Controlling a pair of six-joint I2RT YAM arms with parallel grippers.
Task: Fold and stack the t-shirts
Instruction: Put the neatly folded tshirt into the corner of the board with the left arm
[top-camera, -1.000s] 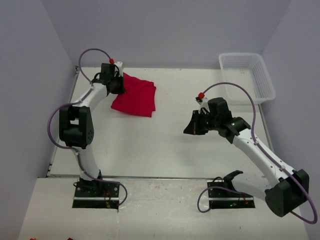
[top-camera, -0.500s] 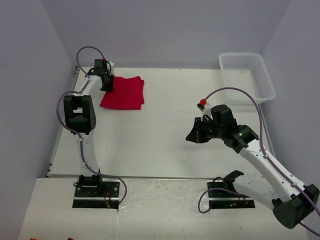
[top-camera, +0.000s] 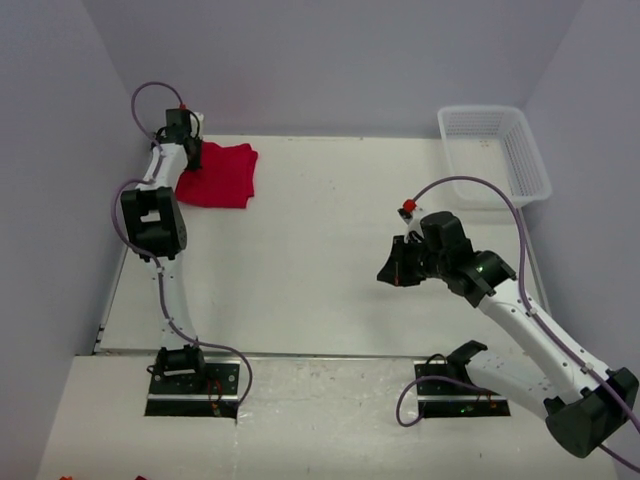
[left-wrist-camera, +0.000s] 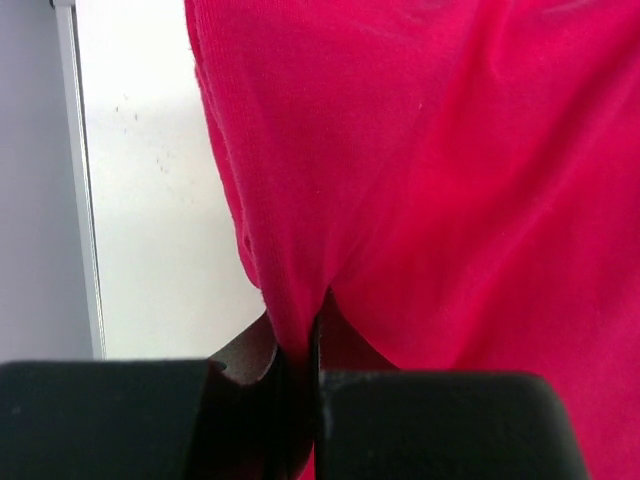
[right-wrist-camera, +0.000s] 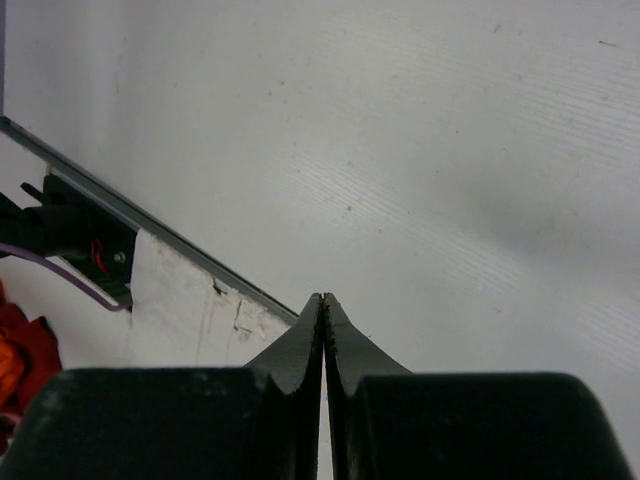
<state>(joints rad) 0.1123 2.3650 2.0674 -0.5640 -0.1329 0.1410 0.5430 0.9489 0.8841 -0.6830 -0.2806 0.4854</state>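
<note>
The table is clear between the red t-shirt's gripped edge (left-wrist-camera: 245, 205) and the metal edge strip (left-wrist-camera: 84, 180). My left gripper should therefore keep pulling until the t-shirt's edge gets to the metal strip.
A folded bright red t-shirt (top-camera: 220, 175) lies at the far left corner of the table. My left gripper (top-camera: 188, 158) is at its left edge, shut on a pinch of the red cloth (left-wrist-camera: 420, 170); the left gripper (left-wrist-camera: 300, 345) has the fabric clamped between its dark jaws. Well to the right, my right gripper (top-camera: 390, 268) hovers over the bare table, shut with nothing in it. In the right wrist view the right gripper (right-wrist-camera: 323, 300) has its fingers pressed together above the white tabletop.
A white mesh basket (top-camera: 495, 155) stands at the far right corner. The table's left metal edge strip (left-wrist-camera: 85, 170) runs just beside the t-shirt. The table's near edge (right-wrist-camera: 150, 225) shows below my right gripper.
My left gripper has dragged the folded t-shirt left and toward the far left corner. The right arm has pulled slightly back and to the right.
</note>
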